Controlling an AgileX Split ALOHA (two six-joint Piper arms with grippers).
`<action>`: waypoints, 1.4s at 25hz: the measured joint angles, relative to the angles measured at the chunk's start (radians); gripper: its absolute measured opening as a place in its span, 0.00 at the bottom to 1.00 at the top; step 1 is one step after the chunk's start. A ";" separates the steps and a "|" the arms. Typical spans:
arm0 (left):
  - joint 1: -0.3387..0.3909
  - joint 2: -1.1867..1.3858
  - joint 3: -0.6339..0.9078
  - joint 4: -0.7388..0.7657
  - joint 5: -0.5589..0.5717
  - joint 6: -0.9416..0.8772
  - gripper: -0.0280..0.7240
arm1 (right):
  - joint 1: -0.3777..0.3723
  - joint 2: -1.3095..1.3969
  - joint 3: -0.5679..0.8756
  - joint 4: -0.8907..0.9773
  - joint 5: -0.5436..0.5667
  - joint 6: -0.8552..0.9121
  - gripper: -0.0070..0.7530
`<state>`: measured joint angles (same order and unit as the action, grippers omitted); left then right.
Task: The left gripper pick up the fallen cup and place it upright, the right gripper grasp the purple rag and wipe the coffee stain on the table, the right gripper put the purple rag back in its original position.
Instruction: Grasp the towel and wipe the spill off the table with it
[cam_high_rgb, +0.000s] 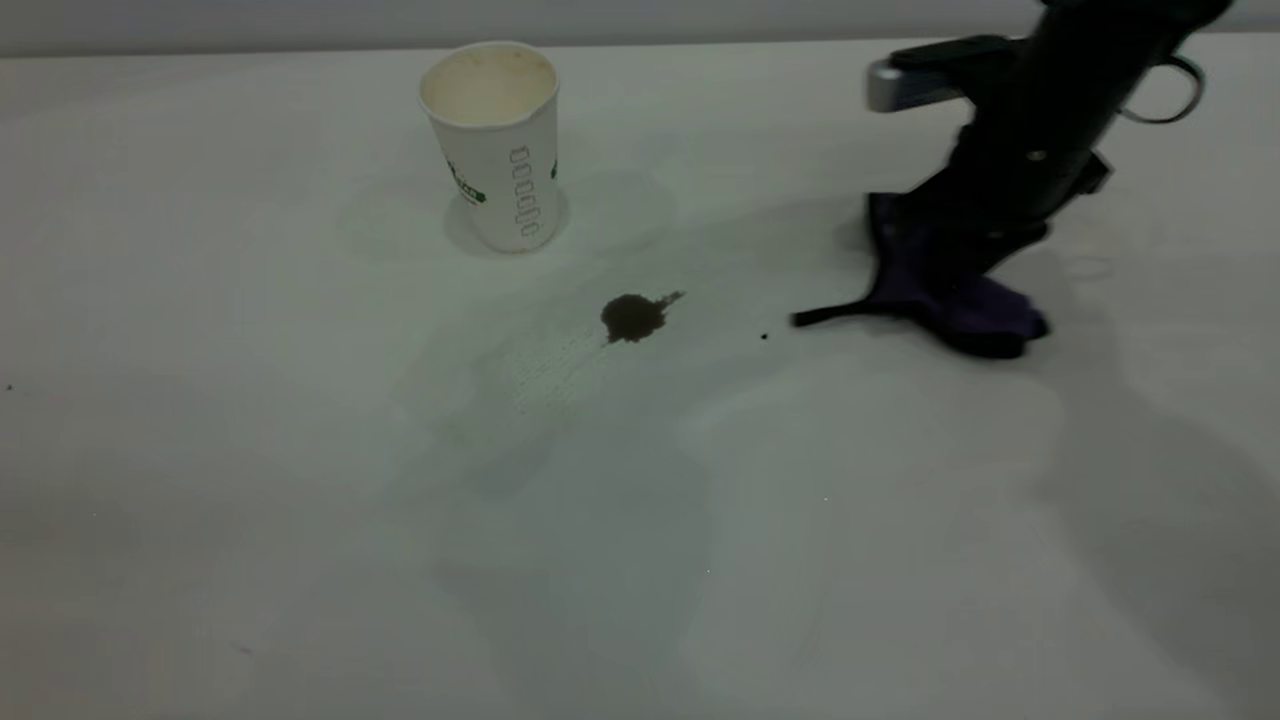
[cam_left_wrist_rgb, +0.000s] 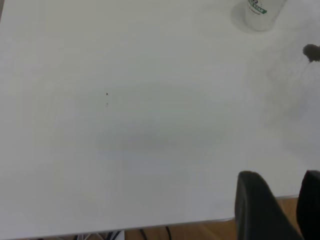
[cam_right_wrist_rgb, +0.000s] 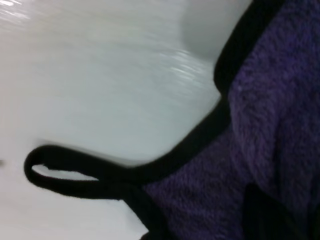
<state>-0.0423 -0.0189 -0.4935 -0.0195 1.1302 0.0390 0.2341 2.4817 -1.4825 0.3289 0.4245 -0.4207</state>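
A dark coffee stain is past the purple rag's strap (cam_high_rgb: 830, 314). Next, my right gripper wipes the rag back over the stain (cam_high_rgb: 632, 318) before it puts the rag away.
The cup (cam_high_rgb: 500, 150) stands upright on the table (cam_high_rgb: 300, 480) at the far left-centre, cream inside showing; it also shows in the left wrist view (cam_left_wrist_rgb: 260, 12). The coffee stain (cam_high_rgb: 632, 317) lies in front of the cup, towards the middle, and shows in the left wrist view (cam_left_wrist_rgb: 312, 51). My right gripper (cam_high_rgb: 978, 248) is down at the right, shut on the purple rag (cam_high_rgb: 965, 300), whose lower part rests on the table. The rag fills the right part of the right wrist view (cam_right_wrist_rgb: 260, 140). My left gripper (cam_left_wrist_rgb: 280, 176) is shut and empty over the table's near edge, outside the exterior view.
The rag's black loop strap (cam_high_rgb: 830, 316) trails on the table towards the stain, and shows in the right wrist view (cam_right_wrist_rgb: 60, 172). A tiny black speck (cam_high_rgb: 765, 336) lies between stain and strap. The table's edge (cam_left_wrist_rgb: 150, 226) and wooden floor show below the left gripper.
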 joint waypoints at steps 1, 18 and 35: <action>0.000 0.000 0.000 0.000 0.000 0.000 0.39 | 0.025 0.004 -0.012 0.004 0.000 0.000 0.13; 0.000 0.000 0.000 0.000 0.000 0.000 0.39 | 0.351 0.208 -0.480 0.021 0.210 0.030 0.13; 0.000 0.000 0.000 0.000 0.000 -0.001 0.39 | 0.295 0.212 -0.510 -0.269 0.225 0.429 0.13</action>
<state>-0.0423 -0.0189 -0.4935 -0.0195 1.1302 0.0380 0.5286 2.6942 -1.9922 0.0598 0.6497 0.0081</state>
